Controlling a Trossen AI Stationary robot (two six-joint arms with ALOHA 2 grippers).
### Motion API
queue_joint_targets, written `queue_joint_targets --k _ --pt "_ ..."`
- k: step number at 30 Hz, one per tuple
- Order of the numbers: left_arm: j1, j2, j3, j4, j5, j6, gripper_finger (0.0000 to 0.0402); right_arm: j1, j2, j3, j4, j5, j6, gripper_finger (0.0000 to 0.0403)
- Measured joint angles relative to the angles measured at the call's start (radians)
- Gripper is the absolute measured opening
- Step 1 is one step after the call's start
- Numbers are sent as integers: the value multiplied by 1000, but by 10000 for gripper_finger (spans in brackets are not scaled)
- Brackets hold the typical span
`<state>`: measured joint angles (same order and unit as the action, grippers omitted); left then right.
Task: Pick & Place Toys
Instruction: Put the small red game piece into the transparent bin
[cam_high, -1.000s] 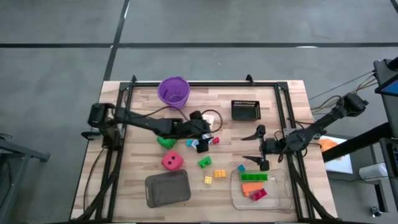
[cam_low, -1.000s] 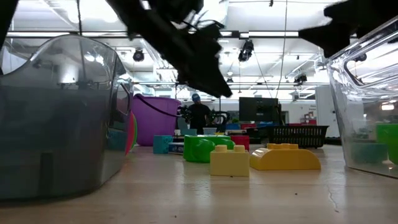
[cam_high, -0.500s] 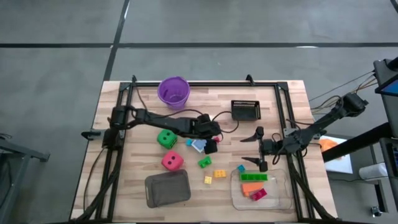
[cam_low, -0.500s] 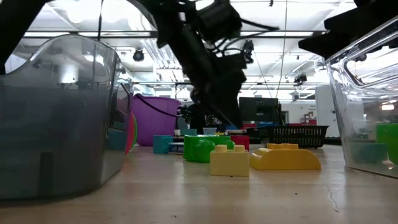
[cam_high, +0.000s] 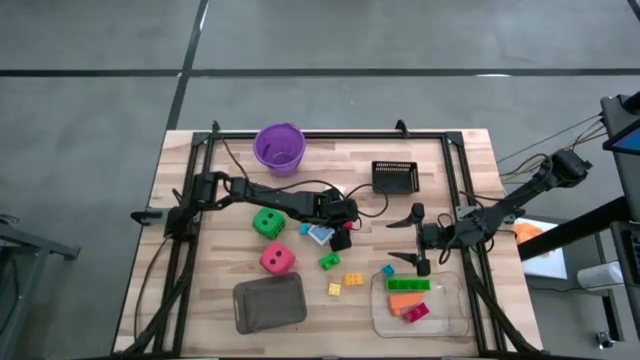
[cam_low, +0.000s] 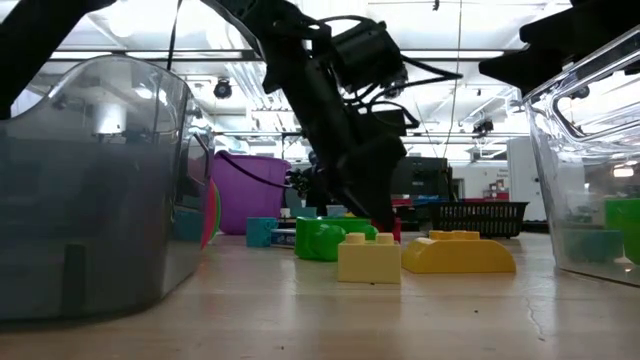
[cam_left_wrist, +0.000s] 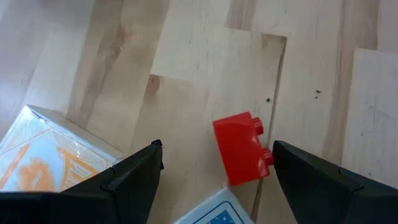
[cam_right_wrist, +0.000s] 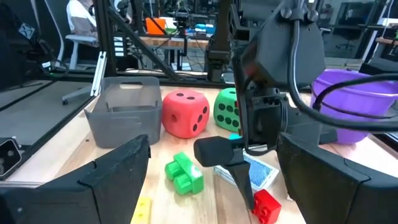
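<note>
The red brick lies at an angle with its studs (cam_left_wrist: 263, 142) against one finger, so the robot's left gripper should move back, line up and grip the brick's flat sides (cam_left_wrist: 235, 151) squarely.
A small red brick (cam_left_wrist: 241, 149) lies on the wooden table between the two fingers of my open left gripper (cam_high: 342, 228), which points down at it. It also shows in the right wrist view (cam_right_wrist: 266, 205). Picture cards (cam_high: 318, 233) lie beside it. A green die (cam_high: 266, 222), a red die (cam_high: 277, 260), a green brick (cam_high: 328, 262), two yellow bricks (cam_high: 353, 279) and a blue brick (cam_high: 388, 270) rest on the table. My right gripper (cam_high: 408, 240) is open and empty, just beyond the clear tray's far left corner.
A clear tray (cam_high: 452, 318) at the near right holds green, orange and red bricks. A grey tray (cam_high: 269, 303) stands near the front edge. A purple cup (cam_high: 279, 147) and a black basket (cam_high: 394, 177) stand at the back.
My left gripper has gone toward the table's right edge and down, away from the green die, until its open fingers stand on either side of the red brick. The green die, which the arm partly hid before, now shows whole.
</note>
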<state>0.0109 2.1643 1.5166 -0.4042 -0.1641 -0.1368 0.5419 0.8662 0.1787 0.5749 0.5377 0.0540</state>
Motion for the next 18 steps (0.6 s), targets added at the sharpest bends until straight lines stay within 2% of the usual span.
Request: queue_joint_targets --k 3,6,18 --pt "0 0 0 14 0 1 298 0 1 0 0 0 0 346" --pt "-1 0 2 12 -1 10 273 0 2 0 -1 0 0 346" --pt "-1 -3 4 27 0 35 79 0 18 0 0 4 3 346"
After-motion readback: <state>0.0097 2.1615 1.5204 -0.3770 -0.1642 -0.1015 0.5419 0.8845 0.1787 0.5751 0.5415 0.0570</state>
